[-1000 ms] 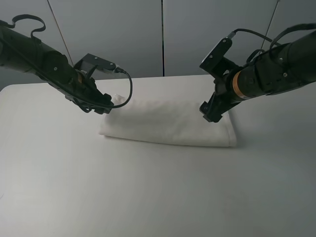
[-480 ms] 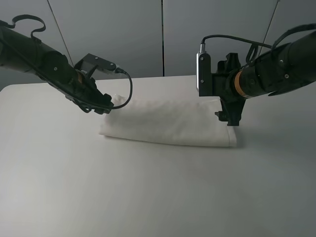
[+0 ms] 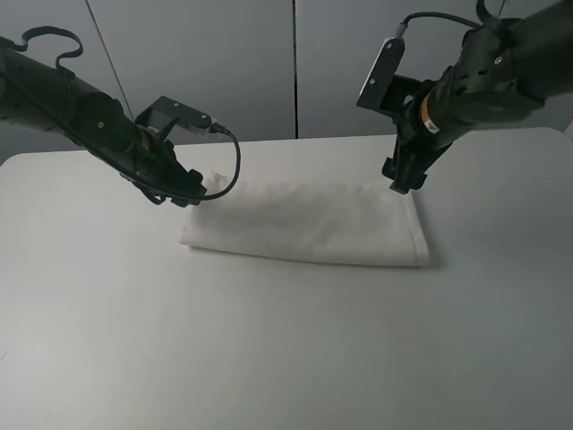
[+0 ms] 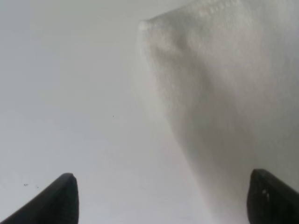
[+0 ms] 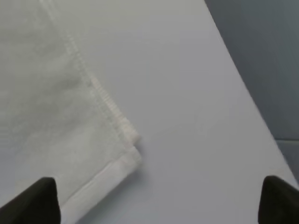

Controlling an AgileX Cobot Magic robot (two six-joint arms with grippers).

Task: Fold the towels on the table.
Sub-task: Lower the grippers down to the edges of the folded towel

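The towel's short edge (image 4: pixel 175 128) runs at a slant across the left gripper's open fingers, so the robot should turn its left gripper in line and lower it with a finger on either side of that edge (image 3: pixel 190 221).
The white towel (image 3: pixel 304 224) lies folded into a long flat rectangle in the middle of the table (image 3: pixel 269 358). My left gripper (image 3: pixel 190 193) hangs low at the towel's far left corner, open and empty. In the left wrist view the gripper (image 4: pixel 163 200) has its fingertips (image 4: pixel 58 198) wide apart, with the towel corner (image 4: pixel 219 93) just ahead. My right gripper (image 3: pixel 403 184) is lifted over the towel's far right corner, open and empty. In the right wrist view the gripper (image 5: pixel 156 200) looks down on the hemmed towel corner (image 5: pixel 60 116). A small white label shows on the right arm's orange band.
Grey wall panels (image 3: pixel 295 72) stand behind the table's far edge. The rounded far left table corner (image 3: pixel 18 159) shows. Bare tabletop (image 5: pixel 196 93) lies to the right of the towel and in front of it.
The right arm has swung and risen from the towel's right edge to above its far right corner. The left arm and the towel have not moved.
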